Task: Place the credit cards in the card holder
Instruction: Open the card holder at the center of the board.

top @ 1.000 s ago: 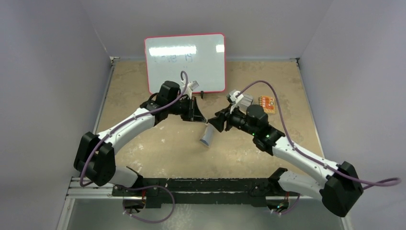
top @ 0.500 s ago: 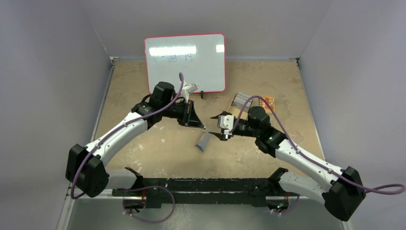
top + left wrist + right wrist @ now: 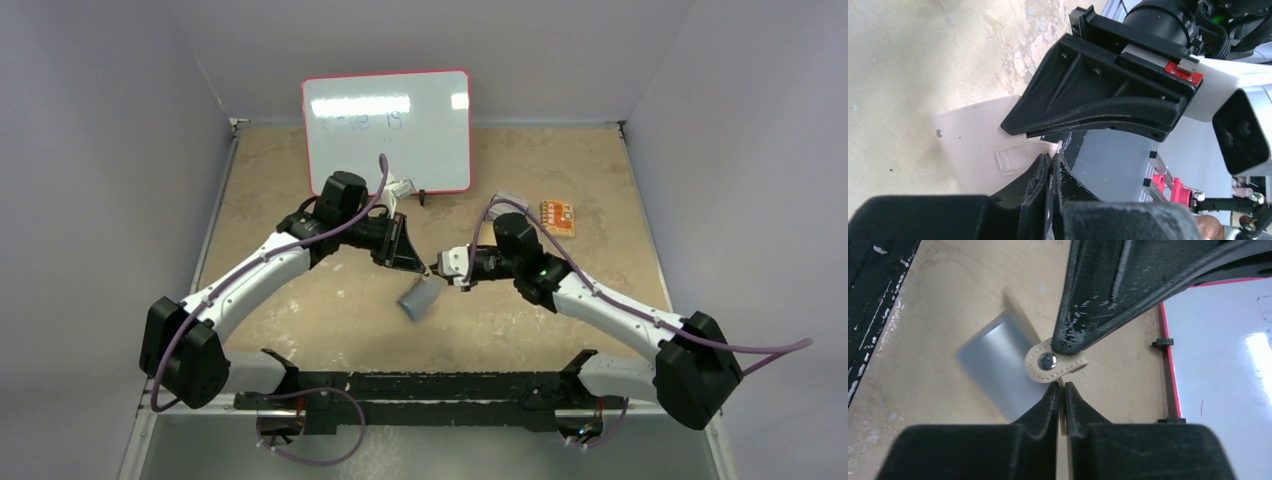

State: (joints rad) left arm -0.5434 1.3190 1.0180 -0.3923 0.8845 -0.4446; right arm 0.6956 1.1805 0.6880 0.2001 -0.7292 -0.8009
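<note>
My right gripper should set the card holder down flat and my left gripper should grab the opposite edge (image 3: 949, 157), because both grippers crowd the strap of the raised card holder (image 3: 1017, 157).
The card holder (image 3: 979, 144) is tan, with a stitched strap, and is held up off the table between both grippers. Its snap-button tab (image 3: 1053, 363) sticks out just past my right fingertips. My left gripper (image 3: 1052, 160) is shut on the holder's edge by the strap. My right gripper (image 3: 1061, 386) is shut on a thin tan edge under the tab. A grey flat panel (image 3: 418, 298) hangs below them; I cannot tell whether it is a card or the holder's inside. Pale credit cards (image 3: 507, 198) lie partly hidden behind the right arm.
A red-framed whiteboard (image 3: 388, 130) leans at the back of the table. A small orange patterned item (image 3: 558, 217) lies at the back right. The metal rail (image 3: 400, 385) with the arm bases runs along the near edge.
My right gripper has moved left toward the left gripper and closed on the holder's edge. The grey panel has swung down and to the left.
</note>
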